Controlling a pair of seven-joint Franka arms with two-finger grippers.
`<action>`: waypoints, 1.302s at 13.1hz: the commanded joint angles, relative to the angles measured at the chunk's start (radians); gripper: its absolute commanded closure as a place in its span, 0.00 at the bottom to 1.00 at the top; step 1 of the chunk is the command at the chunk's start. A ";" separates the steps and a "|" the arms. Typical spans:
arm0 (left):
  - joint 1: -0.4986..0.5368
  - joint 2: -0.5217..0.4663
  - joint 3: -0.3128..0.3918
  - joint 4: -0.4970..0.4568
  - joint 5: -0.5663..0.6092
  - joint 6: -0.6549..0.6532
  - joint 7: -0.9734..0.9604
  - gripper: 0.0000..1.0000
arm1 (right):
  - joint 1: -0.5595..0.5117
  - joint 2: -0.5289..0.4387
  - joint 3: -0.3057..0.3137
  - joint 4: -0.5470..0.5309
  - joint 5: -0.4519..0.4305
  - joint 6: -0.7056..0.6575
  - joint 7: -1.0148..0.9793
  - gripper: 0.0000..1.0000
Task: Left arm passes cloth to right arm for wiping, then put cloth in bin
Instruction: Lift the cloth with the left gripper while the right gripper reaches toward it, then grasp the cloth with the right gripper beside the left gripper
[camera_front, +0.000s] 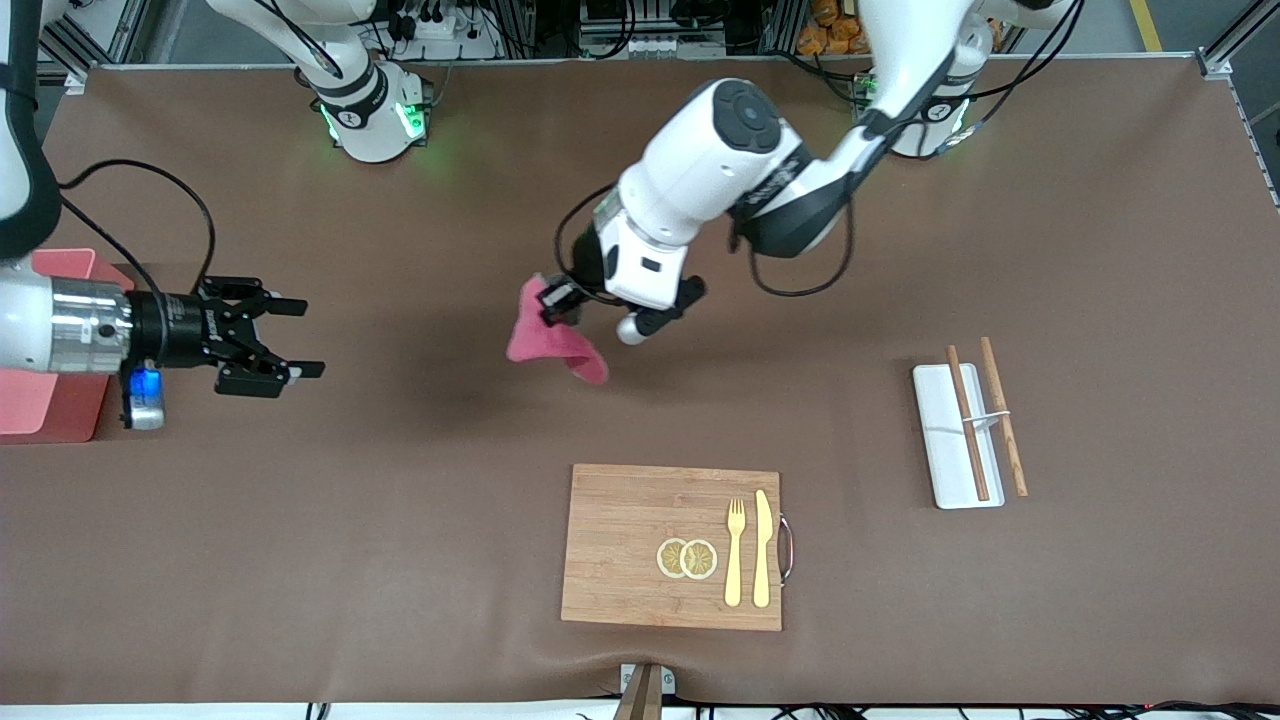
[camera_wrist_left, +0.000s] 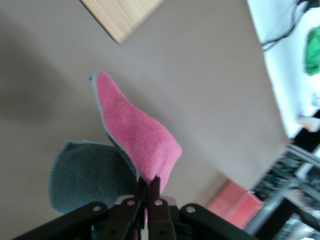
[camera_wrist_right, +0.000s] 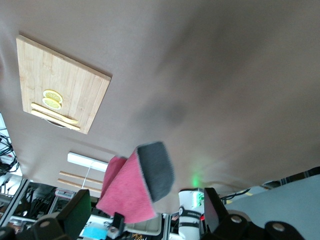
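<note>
The magenta-red cloth (camera_front: 552, 338) will stay bunched up when I carry it to the bin, because the dark grey reverse (camera_wrist_right: 156, 171) shows past a fold.
The magenta-red cloth (camera_front: 553, 344) with a dark grey reverse hangs in the air over the middle of the table. My left gripper (camera_front: 556, 301) is shut on its upper corner; the left wrist view shows its fingers pinching the cloth (camera_wrist_left: 137, 134). My right gripper (camera_front: 292, 338) is open and empty, level with the cloth, over the table toward the right arm's end, its fingers pointing at the cloth. The right wrist view shows the cloth (camera_wrist_right: 132, 189) ahead between its spread fingers. The pink bin (camera_front: 40, 400) stands at the right arm's end, partly hidden by the right arm.
A wooden board (camera_front: 640, 560) with lemon slices (camera_front: 687, 558), a fork (camera_front: 735, 552) and a knife (camera_front: 763, 548) lies nearer the front camera. A white tray (camera_front: 945, 440) with chopsticks (camera_front: 968, 422) lies toward the left arm's end.
</note>
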 joint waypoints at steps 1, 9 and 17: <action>-0.056 0.085 0.010 0.080 -0.010 0.132 -0.064 1.00 | -0.002 0.045 0.001 0.013 0.063 0.004 0.028 0.00; -0.113 0.121 0.013 0.119 -0.012 0.295 -0.136 1.00 | 0.094 0.129 0.001 -0.004 0.060 0.046 0.026 0.00; -0.113 0.127 0.014 0.117 -0.010 0.295 -0.143 1.00 | 0.174 0.143 0.001 -0.003 0.158 0.049 0.026 0.06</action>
